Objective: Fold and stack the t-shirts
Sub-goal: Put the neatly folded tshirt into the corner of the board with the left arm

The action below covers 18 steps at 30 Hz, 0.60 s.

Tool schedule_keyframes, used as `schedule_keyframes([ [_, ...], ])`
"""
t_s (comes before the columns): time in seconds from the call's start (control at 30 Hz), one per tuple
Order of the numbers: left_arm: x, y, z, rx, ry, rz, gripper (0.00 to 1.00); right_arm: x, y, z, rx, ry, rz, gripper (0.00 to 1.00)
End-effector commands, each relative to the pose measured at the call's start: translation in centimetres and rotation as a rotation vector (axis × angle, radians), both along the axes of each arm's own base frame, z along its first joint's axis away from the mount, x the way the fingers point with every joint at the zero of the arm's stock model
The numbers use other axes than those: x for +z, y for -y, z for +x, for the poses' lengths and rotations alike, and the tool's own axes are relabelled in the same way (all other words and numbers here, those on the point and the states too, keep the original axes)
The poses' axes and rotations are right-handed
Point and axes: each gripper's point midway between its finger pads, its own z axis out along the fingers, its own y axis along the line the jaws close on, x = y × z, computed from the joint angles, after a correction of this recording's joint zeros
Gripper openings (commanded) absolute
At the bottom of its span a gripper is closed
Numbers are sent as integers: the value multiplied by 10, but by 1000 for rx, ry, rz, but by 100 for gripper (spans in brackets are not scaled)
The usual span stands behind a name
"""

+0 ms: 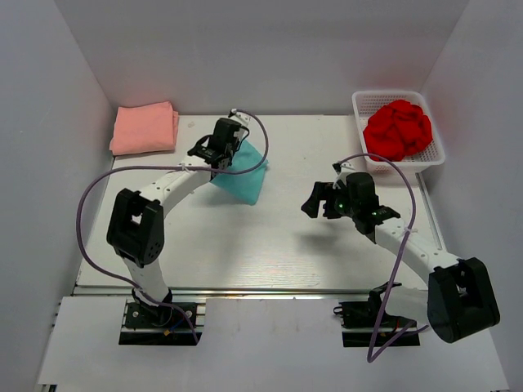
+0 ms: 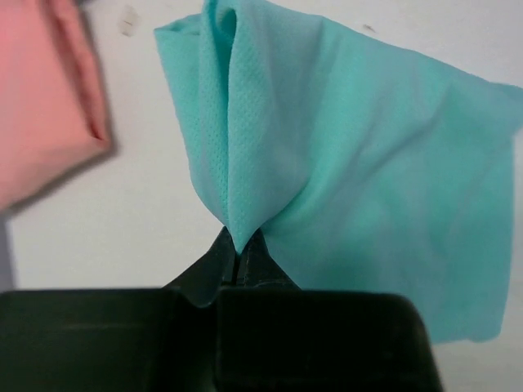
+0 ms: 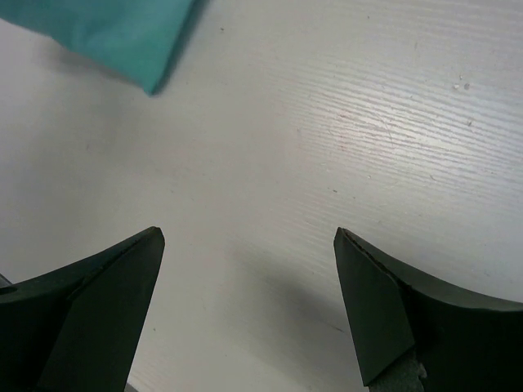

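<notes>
The folded teal t-shirt (image 1: 245,181) is hanging from the robot's left gripper and the salmon-pink t-shirt (image 1: 143,128) lies flat and clear, so the robot should keep carrying until the two lie stacked.
My left gripper (image 1: 214,155) is shut on a pinched fold of the teal t-shirt (image 1: 243,175) and holds it above the table; in the left wrist view the cloth (image 2: 351,180) hangs from my closed fingertips (image 2: 239,251). The salmon-pink t-shirt (image 1: 145,128) lies folded at the back left, and its edge shows in the left wrist view (image 2: 41,106). The red t-shirt (image 1: 398,129) lies crumpled in the basket. My right gripper (image 1: 315,200) is open and empty over bare table, right of the teal shirt, whose corner shows in the right wrist view (image 3: 114,33).
A white mesh basket (image 1: 437,151) stands at the back right corner. White walls enclose the table on the left, back and right. The wooden tabletop (image 1: 270,245) stretches between the arms.
</notes>
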Motion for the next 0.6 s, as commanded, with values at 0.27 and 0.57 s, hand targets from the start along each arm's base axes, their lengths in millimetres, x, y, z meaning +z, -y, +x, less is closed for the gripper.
schedule_keyframes([
  [0.27, 108, -88, 63, 111, 218, 315, 0, 14, -2, 15, -4, 30, -10, 90],
  [0.57, 142, -159, 106, 243, 281, 347, 0, 18, -2, 13, -9, 11, -5, 90],
])
